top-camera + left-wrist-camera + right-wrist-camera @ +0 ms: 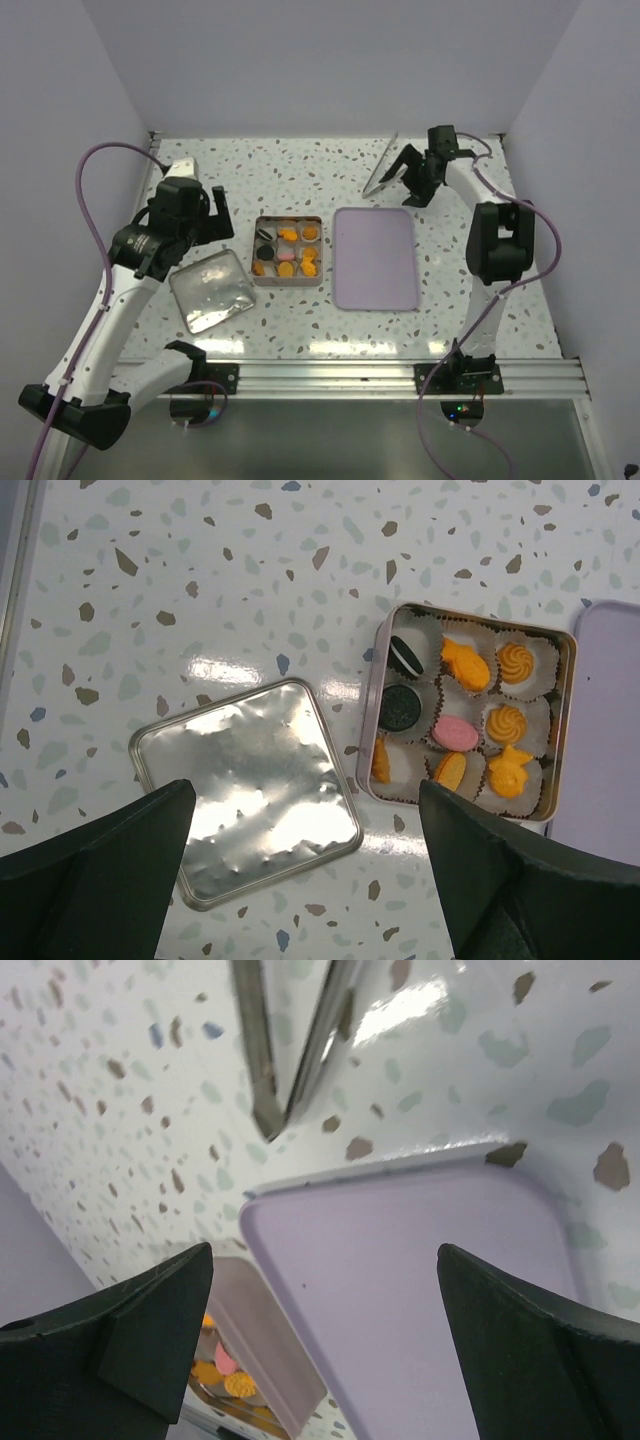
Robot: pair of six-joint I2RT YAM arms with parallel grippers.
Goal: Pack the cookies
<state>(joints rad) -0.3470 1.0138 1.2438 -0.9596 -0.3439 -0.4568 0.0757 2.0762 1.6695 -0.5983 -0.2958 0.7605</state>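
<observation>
The silver lid's edge point(242, 269) is clear of the tin point(249, 268), so my left gripper should go on down until its open fingers are on both sides of the lid's edge before it closes.
The cookies point(287, 250) sit in white paper cups inside a square open tin point(256, 252) in the middle of the table. In the left wrist view the cookies point(466, 666) are mostly orange, with two black and one pink. My left gripper point(215, 215) hovers open to the left of the tin, above a silver lid point(245, 790), and the left gripper point(305, 870) holds nothing. My right gripper point(413, 186) is at the back right, open and empty. In its own view the right gripper point(325, 1330) hangs over a lilac tray point(420, 1290).
The silver lid point(210, 290) lies flat to the left of the tin. The lilac tray point(375, 257) lies just right of the tin. A pair of shiny metal tongs lies open behind the tray, close to the right gripper. White walls close in the table.
</observation>
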